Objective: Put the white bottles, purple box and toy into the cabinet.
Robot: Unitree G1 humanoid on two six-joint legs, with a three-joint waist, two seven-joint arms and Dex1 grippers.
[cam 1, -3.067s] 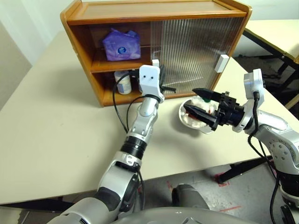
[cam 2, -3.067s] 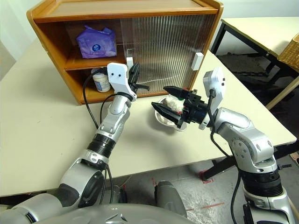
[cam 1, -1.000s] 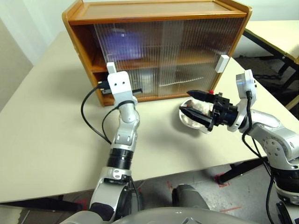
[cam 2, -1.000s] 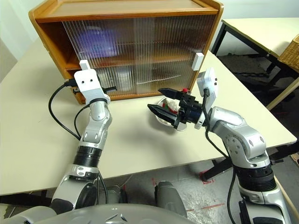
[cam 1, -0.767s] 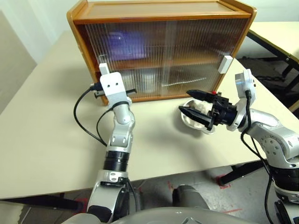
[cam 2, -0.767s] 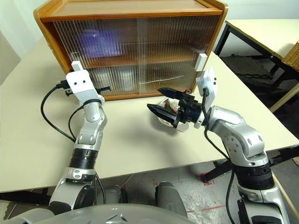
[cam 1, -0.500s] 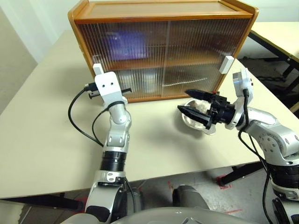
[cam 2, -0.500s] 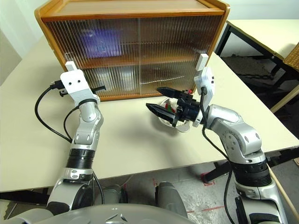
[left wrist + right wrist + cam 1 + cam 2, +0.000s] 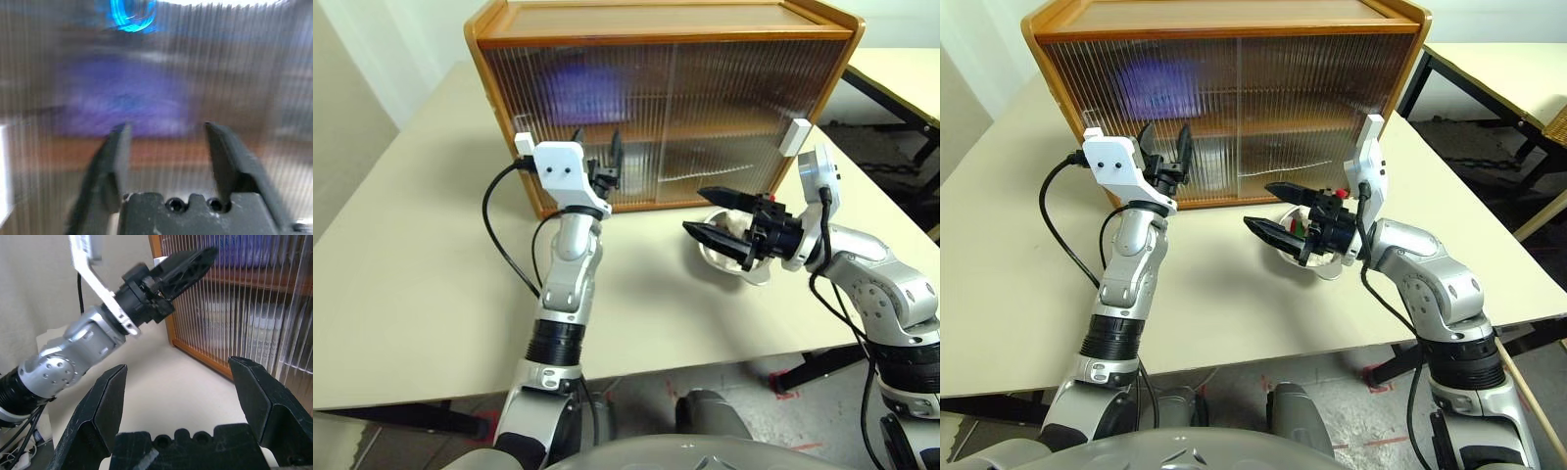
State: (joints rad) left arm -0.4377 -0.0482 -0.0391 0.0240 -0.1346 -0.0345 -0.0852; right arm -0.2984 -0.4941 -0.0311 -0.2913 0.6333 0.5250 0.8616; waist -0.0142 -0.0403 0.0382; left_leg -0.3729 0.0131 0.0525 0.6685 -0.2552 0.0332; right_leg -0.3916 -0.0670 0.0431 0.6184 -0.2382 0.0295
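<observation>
The ribbed door behind the bowl is closed, so the robot's right gripper should push the door's white handle toward the middle of the cabinet before it takes the toy.
The cabinet stands at the back of the table with both ribbed doors slid shut. Behind its left door the purple box shows as a violet blur on the upper shelf. Pale shapes behind the lower panel may be the white bottles; I cannot tell for sure. My left gripper is open, raised in front of the left door, holding nothing. The toy lies in a white bowl in front of the right door. My right gripper hovers open just over the bowl.
White handles sit at the left door's outer edge and the right door's outer edge. A second table stands to the right, across a gap. The table's front edge runs close below my arms.
The left door slid shut over the purple box. Since then my left gripper opened, swung right and up from the left handle, and now faces the door. The right arm kept still.
</observation>
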